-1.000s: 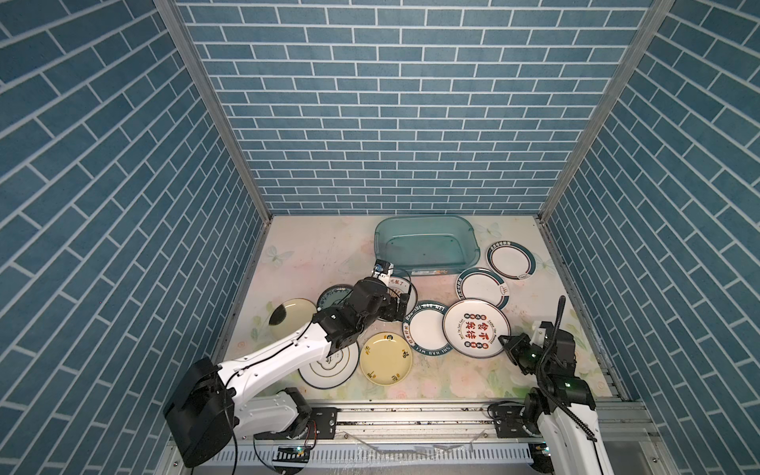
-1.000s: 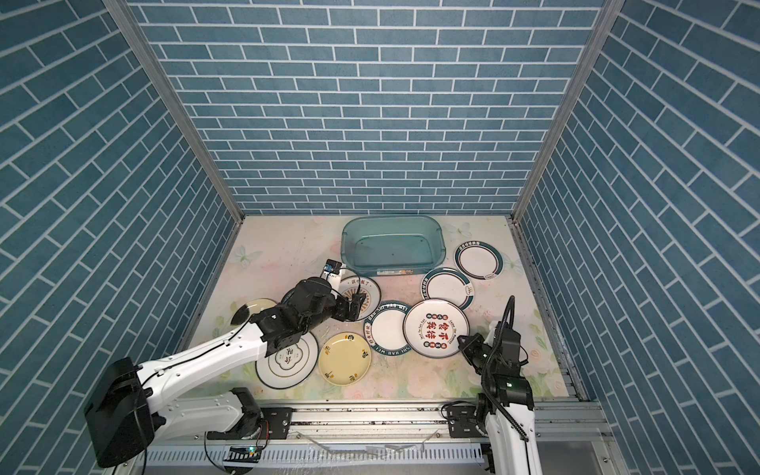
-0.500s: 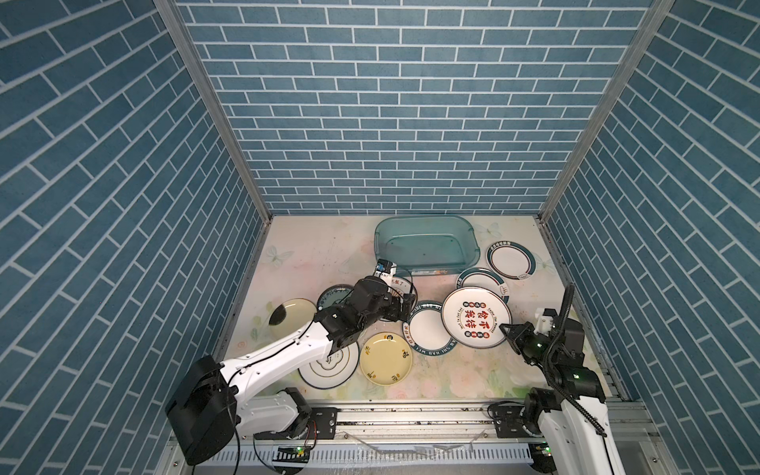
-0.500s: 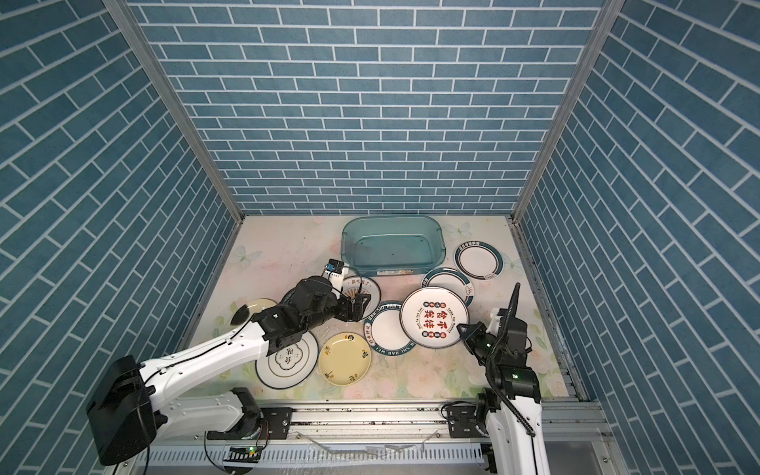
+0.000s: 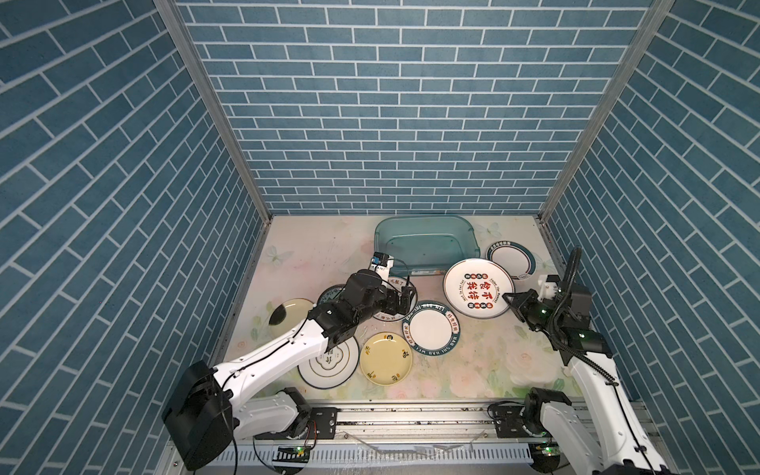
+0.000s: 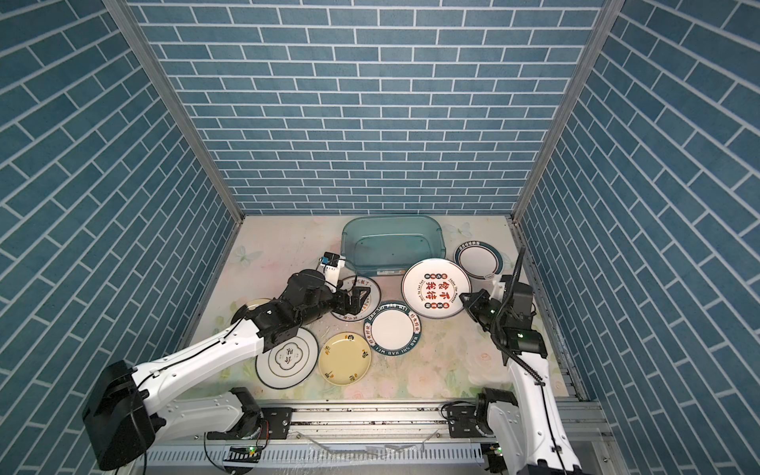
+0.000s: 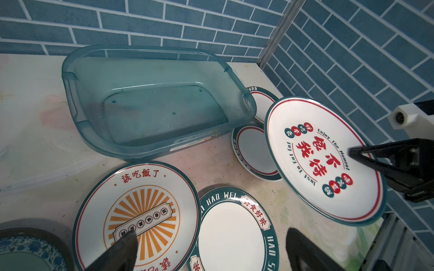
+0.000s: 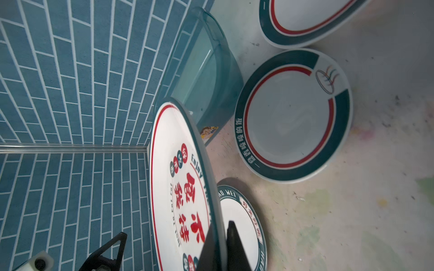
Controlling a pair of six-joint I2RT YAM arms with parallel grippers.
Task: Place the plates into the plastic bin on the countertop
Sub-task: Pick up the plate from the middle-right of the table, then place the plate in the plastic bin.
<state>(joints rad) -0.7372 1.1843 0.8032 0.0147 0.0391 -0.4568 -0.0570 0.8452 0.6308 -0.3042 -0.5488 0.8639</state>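
The red-character plate's free edge (image 5: 448, 277) points toward the empty plastic bin, so my right gripper keeps carrying the plate in until it gets to the bin's bottom (image 5: 426, 245).
My right gripper (image 5: 508, 297) (image 8: 220, 246) is shut on the rim of a large white plate with red characters (image 5: 479, 288) (image 6: 436, 288) (image 7: 324, 159). That plate hangs tilted above the countertop (image 5: 312, 255), just off the front right corner of the empty plastic bin (image 5: 425, 242) (image 7: 70, 77). My left gripper (image 5: 405, 302) (image 7: 211, 248) is open and hovers low over the orange sunburst plate (image 7: 141, 211). Beside it lies a teal-rimmed HAO WEI plate (image 5: 432, 327). Another teal-rimmed plate (image 7: 253, 150) lies under the held one.
More plates lie on the countertop: pale yellow (image 5: 385, 358), white with a thin ring (image 5: 329, 362), cream with a black blotch (image 5: 288, 312), teal floral (image 5: 333, 293) half under my left arm, and teal-rimmed (image 5: 511, 258) right of the bin. Blue brick walls enclose three sides.
My right gripper has lifted the red-character plate off the countertop and carried it back toward the bin, tilting it. My left arm has barely moved.
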